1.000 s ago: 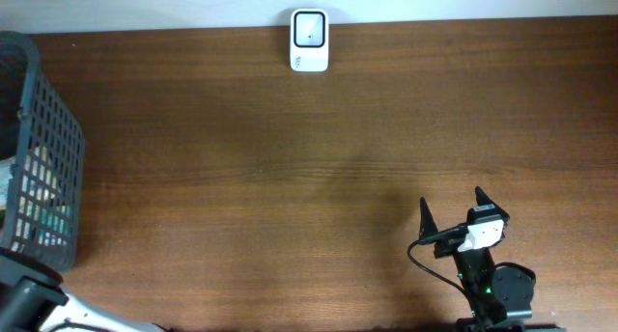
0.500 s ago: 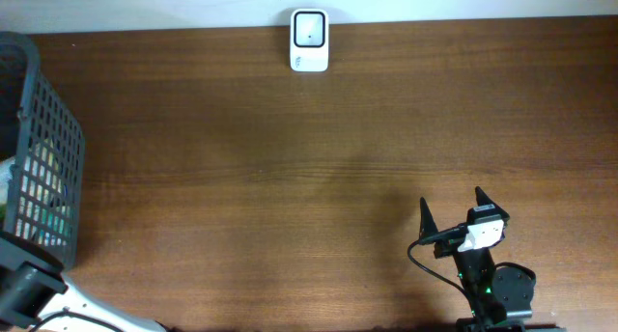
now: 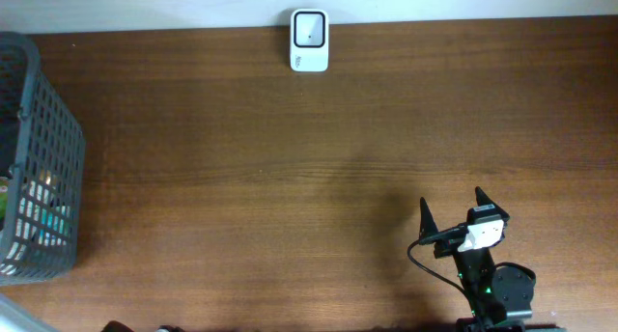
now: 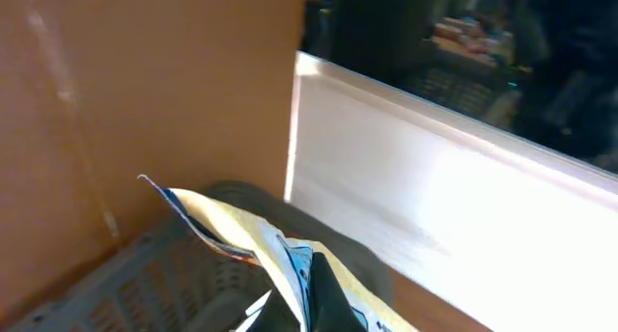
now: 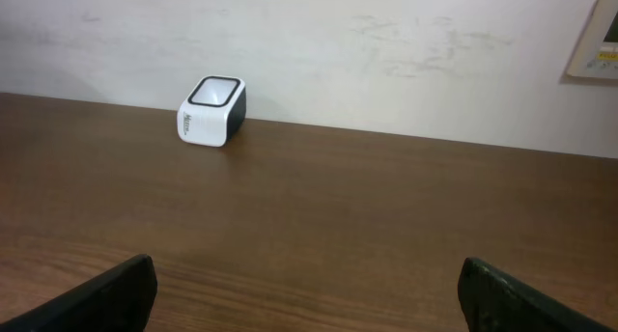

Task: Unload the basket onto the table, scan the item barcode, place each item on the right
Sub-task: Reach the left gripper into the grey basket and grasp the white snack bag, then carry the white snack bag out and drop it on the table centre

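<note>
I keep moving my left gripper to the tabletop before the scanner (image 3: 270, 173) and let go of the packet (image 4: 238, 228) there, because the packet hangs free above the basket and that spot is open.
In the left wrist view my left gripper (image 4: 301, 279) is shut on the item, a crinkled yellow and blue-white packet (image 4: 227, 224), held above a dark mesh basket (image 4: 135, 289). No barcode shows on it. The white scanner (image 3: 309, 40) stands at the table's far edge in the middle, its window facing up, and it also appears as the scanner (image 5: 211, 110) in the right wrist view. My right gripper (image 3: 451, 199) rests near the front right of the table, open and empty, pointing towards the far wall (image 5: 309, 279). The overhead view shows only part of my left arm, at the bottom left corner.
The dark mesh basket (image 3: 53, 158) stands at the table's left edge with light packets (image 3: 39, 216) inside. A pale wall (image 5: 386, 52) runs behind the table. Brown cardboard (image 4: 145, 91) rises beside the basket in the left wrist view.
My left arm, seen at the bottom left corner of the overhead view before, has mostly left that view, with only a part still showing there. The right arm has not moved.
</note>
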Action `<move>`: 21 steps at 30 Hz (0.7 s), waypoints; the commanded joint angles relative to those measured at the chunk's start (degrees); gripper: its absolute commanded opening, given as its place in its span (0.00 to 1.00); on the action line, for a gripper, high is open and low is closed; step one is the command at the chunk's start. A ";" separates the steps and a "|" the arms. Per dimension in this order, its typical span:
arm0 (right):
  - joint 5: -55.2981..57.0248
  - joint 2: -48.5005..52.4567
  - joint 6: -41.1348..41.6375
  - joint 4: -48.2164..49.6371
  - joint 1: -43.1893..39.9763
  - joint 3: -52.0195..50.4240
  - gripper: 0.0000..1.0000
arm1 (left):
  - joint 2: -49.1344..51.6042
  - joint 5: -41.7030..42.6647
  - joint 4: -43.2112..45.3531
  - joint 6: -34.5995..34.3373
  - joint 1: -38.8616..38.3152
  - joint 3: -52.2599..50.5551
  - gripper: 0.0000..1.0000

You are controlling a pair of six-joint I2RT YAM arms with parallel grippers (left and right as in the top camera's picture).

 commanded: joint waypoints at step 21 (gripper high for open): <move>0.09 -0.42 0.39 -0.33 -0.13 -0.31 0.99 | 13.03 12.26 -7.17 2.10 -48.89 -26.01 0.00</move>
